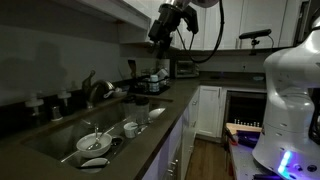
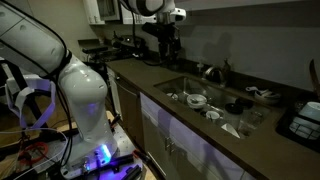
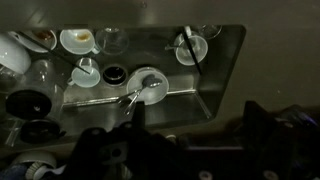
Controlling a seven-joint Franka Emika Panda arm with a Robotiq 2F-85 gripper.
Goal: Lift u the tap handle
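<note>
I keep moving my gripper toward the wall until it hangs over the tap handle, because the way above the sink's cups [image 1: 131,129] is clear to the tap.
The tap [image 1: 95,90] stands behind the sink [image 1: 60,135] at the wall side of the dark counter. Its curved spout and handle also show in an exterior view [image 2: 212,72]. My gripper [image 1: 163,24] hangs high above the counter, well away from the tap and over the sink; it also shows in an exterior view [image 2: 166,22]. In the wrist view the two dark fingers [image 3: 180,150] stand wide apart with nothing between them, looking down on the sink [image 3: 215,95]. I cannot make out the tap in the wrist view.
The sink holds a bowl [image 1: 95,142], cups [image 1: 130,128] and a plate with utensils [image 3: 148,85]. Dishes [image 1: 155,78] crowd the sink under my gripper. A dish rack [image 2: 300,120] sits past the sink. The white robot base [image 2: 80,90] stands beside the counter.
</note>
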